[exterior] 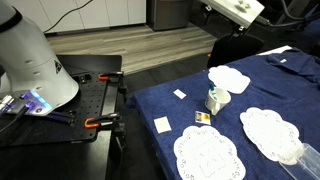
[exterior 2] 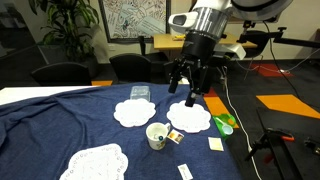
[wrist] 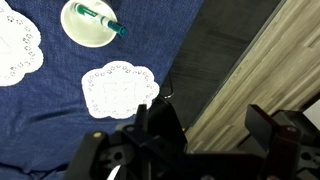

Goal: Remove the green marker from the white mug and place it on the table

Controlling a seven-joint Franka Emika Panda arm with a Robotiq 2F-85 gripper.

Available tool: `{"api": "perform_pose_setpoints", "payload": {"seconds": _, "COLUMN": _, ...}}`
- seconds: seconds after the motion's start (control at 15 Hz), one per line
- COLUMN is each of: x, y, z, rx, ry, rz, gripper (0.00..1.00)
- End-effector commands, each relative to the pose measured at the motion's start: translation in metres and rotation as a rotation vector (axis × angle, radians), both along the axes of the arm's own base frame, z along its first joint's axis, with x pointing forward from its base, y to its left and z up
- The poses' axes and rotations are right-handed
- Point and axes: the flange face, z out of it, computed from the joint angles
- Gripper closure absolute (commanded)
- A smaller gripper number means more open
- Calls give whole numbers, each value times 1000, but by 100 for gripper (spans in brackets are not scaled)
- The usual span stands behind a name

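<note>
The white mug is away from my gripper, which points down past the table's edge (wrist: 185, 42). Next, I bring my gripper down, tilt it level and move toward the green marker's tip (wrist: 121, 29).
The white mug (wrist: 88, 25) stands on the navy-blue table (wrist: 60, 110) and shows from above at the top left of the wrist view. The teal-green marker (wrist: 100, 18) lies slanted inside it, its tip over the rim. The mug also shows in both exterior views (exterior: 216, 100) (exterior 2: 157, 135). My gripper (exterior 2: 190, 88) hangs open and empty well above the table, above a doily and up and to the right of the mug. In the wrist view its dark fingers (wrist: 210, 135) are spread wide over the table's edge and the floor.
Three white lace doilies (exterior 2: 132, 112) (exterior 2: 188, 117) (exterior 2: 95, 162) lie around the mug. Small cards (exterior 2: 185, 171) (exterior 2: 215, 145) and a small packet (exterior 2: 175, 137) lie near it. A clear plastic box (exterior: 305, 155) lies at the table's edge. The black workbench with orange clamps (exterior: 95, 100) stands beside the table.
</note>
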Motion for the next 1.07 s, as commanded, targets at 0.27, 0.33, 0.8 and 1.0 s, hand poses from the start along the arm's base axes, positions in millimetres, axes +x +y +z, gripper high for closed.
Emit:
{"api": "perform_pose_setpoints", "payload": {"seconds": 0.27, "x": 10, "y": -7, "z": -12, "rx": 235, "ry": -158, "rz": 211, "gripper": 0}}
{"api": "perform_pose_setpoints", "payload": {"seconds": 0.33, "x": 12, "y": -10, "z": -16, "rx": 253, "ry": -172, "rz": 232, "gripper": 0}}
{"api": "perform_pose_setpoints", "payload": {"seconds": 0.8, "x": 32, "y": -39, "z": -64, "rx": 240, "ry": -283, "rz": 272, "gripper": 0}}
{"api": "perform_pose_setpoints", "payload": {"seconds": 1.0, "x": 39, "y": -42, "z": -85, "rx": 282, "ry": -301, "rz": 311, "gripper": 0}}
